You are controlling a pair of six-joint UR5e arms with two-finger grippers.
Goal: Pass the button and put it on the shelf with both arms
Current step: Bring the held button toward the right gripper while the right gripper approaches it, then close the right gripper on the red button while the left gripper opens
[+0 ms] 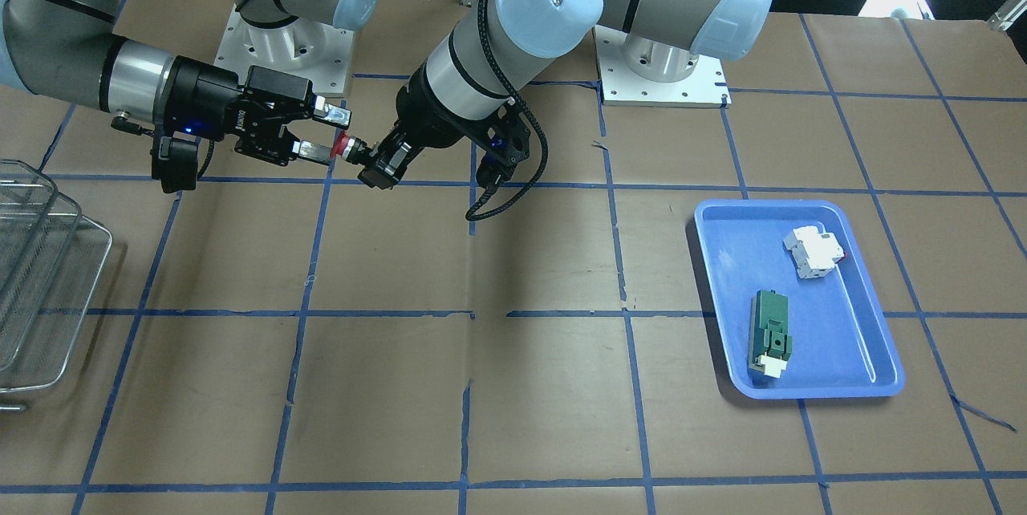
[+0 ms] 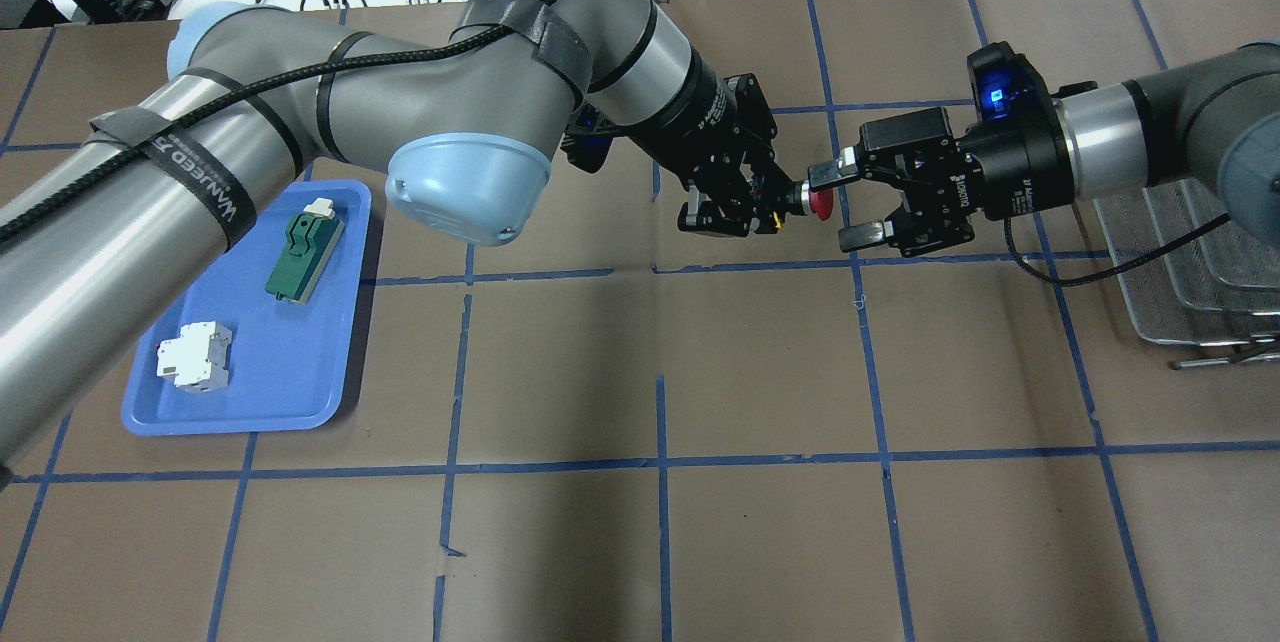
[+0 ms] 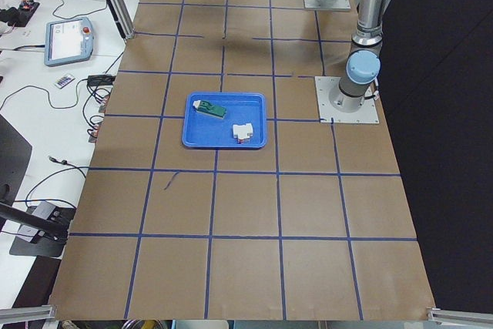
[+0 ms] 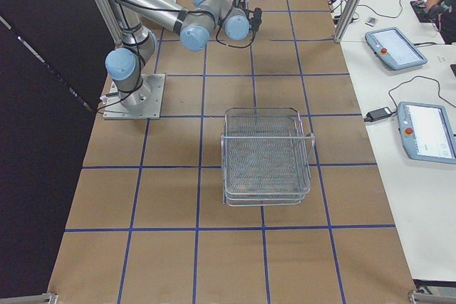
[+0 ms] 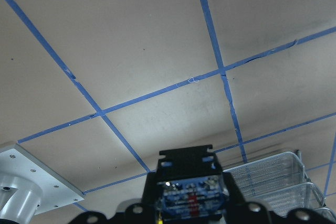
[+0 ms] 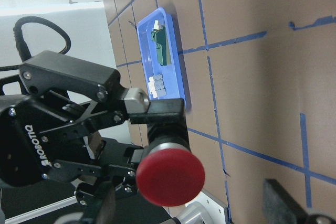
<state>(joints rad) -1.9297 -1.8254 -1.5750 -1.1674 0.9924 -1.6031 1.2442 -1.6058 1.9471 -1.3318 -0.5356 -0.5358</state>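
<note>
A silver collar (image 6: 167, 147) connects the red cap to the dark body. The whole button (image 1: 351, 148) will therefore come along in one piece when I pull the cap.
My left gripper (image 2: 783, 201) is shut on the dark body of the button (image 2: 820, 203) and holds it in the air, red cap pointing at my right gripper (image 2: 846, 202). The right gripper is open, with one finger on each side of the red cap and a gap between them. In the front view the button (image 1: 344, 145) sits between the left gripper (image 1: 367, 156) and the right gripper (image 1: 324, 130). The right wrist view shows the red cap (image 6: 170, 176) close up. The wire shelf (image 2: 1190, 272) stands in front of the right arm, and also shows in the right side view (image 4: 267, 154).
A blue tray (image 2: 300, 372) near the left arm holds a white breaker (image 2: 193, 356) and a green block (image 2: 303, 244). Brown paper with blue tape lines covers the table. The arm bases stand at the table's back edge.
</note>
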